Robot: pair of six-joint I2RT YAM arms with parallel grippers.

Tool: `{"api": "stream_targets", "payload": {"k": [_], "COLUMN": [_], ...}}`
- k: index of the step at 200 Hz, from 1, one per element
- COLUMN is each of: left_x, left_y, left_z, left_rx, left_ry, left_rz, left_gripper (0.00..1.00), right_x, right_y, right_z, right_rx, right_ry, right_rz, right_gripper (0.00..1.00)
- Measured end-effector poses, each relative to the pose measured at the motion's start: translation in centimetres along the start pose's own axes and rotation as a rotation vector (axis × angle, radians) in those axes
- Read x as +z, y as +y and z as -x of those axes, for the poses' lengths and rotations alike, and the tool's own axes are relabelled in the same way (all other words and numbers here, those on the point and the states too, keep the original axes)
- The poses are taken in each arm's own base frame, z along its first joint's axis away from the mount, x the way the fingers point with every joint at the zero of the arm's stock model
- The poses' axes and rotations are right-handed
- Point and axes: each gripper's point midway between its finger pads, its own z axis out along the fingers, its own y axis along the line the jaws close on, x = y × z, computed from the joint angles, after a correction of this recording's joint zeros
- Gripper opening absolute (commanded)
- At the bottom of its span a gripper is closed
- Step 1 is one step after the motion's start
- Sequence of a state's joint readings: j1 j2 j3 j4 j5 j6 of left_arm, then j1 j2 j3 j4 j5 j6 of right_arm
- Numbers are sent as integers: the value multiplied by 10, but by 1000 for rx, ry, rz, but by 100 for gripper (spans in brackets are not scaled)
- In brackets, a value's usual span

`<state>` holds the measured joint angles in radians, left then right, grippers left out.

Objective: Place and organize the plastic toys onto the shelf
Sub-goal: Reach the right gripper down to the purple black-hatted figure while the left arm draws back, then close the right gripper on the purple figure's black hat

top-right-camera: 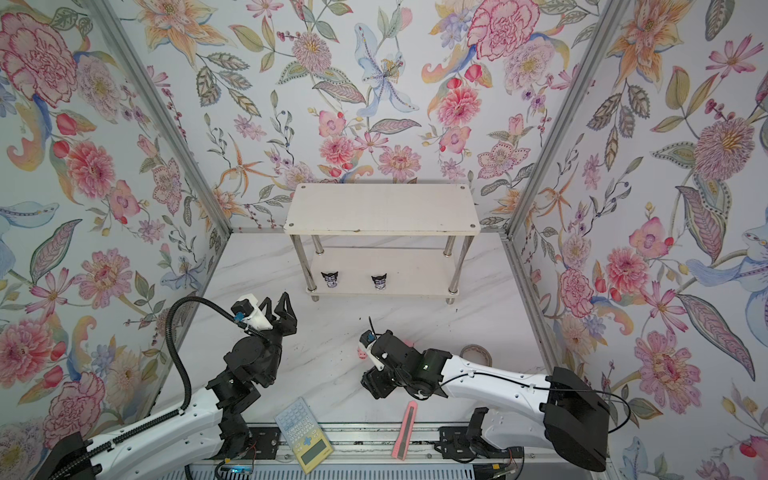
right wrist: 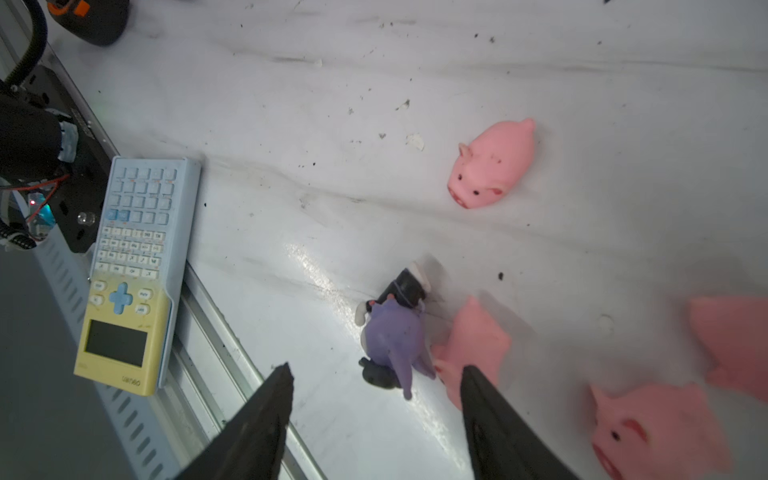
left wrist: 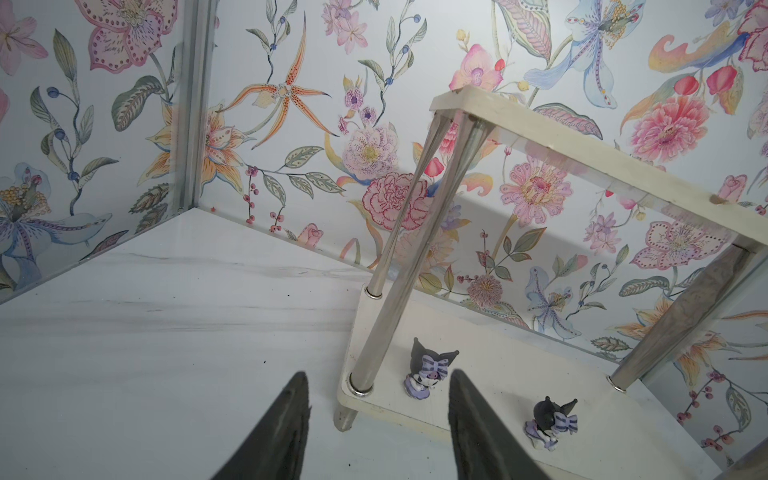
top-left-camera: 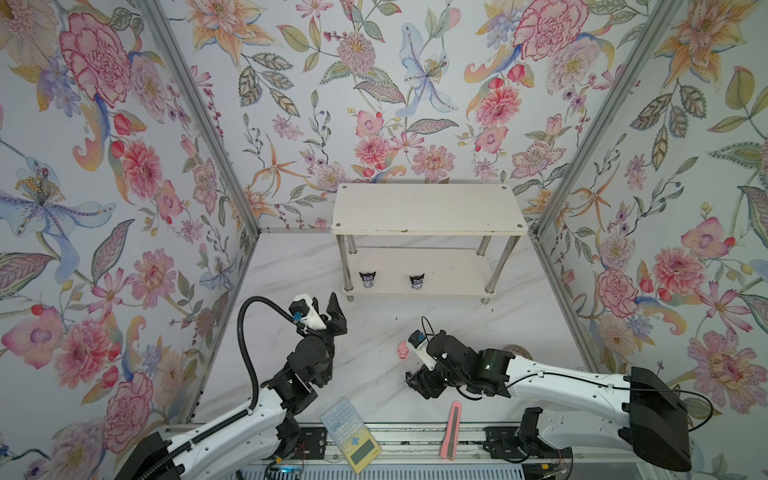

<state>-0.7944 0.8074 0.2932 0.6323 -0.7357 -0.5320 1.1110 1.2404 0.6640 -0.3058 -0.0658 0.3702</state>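
My right gripper should move the pig (right wrist: 476, 345) out of the way toward the other pigs before it grasps the figurine, because this pink pig is lying against the third figurine's head (right wrist: 433, 360).
The white two-tier shelf (top-left-camera: 428, 208) (top-right-camera: 382, 208) stands at the back wall. Two black-and-purple figurines (top-left-camera: 367, 278) (top-left-camera: 417, 281) stand upright on its lower board (left wrist: 465, 415). The left wrist view shows them too (left wrist: 430, 368) (left wrist: 552, 422). My left gripper (top-left-camera: 324, 301) (left wrist: 378, 374) hovers open and empty in front of the shelf's left corner. A third figurine (right wrist: 395, 336) lies on its side on the table, touching a pink pig (right wrist: 473, 345). My right gripper (top-left-camera: 413, 382) (right wrist: 376, 368) is open just above it, holding nothing. More pigs (right wrist: 494, 166) (right wrist: 656, 428) (right wrist: 731, 336) lie nearby; one pig (top-left-camera: 402, 350) shows in a top view.
A blue-and-yellow calculator (top-left-camera: 351, 434) (right wrist: 133, 266) and a pink utility knife (top-left-camera: 452, 430) lie on the front rail. A tape roll (top-right-camera: 476, 353) sits behind the right arm. Floral walls close in the sides and back.
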Motion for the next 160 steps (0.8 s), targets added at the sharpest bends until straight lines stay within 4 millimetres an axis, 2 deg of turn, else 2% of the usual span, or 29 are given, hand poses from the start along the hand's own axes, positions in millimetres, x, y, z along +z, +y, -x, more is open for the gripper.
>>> {"api": "stream_targets", "payload": {"k": [32, 111, 160], "left_x": [2, -1, 5], "left_y": [0, 16, 12], "left_z": [0, 6, -10], "left_rx": [-8, -55, -42], "left_ry": [2, -30, 13], "left_rz": [-10, 12, -3], "left_gripper": [57, 58, 58], "right_x": [18, 29, 39], "right_y": [-6, 6, 1], "right_z": [-21, -15, -24], "right_rx": [4, -40, -68], "right_ry": [97, 122, 165], "right_rz": [-35, -30, -75], "right_gripper": [64, 57, 48]}}
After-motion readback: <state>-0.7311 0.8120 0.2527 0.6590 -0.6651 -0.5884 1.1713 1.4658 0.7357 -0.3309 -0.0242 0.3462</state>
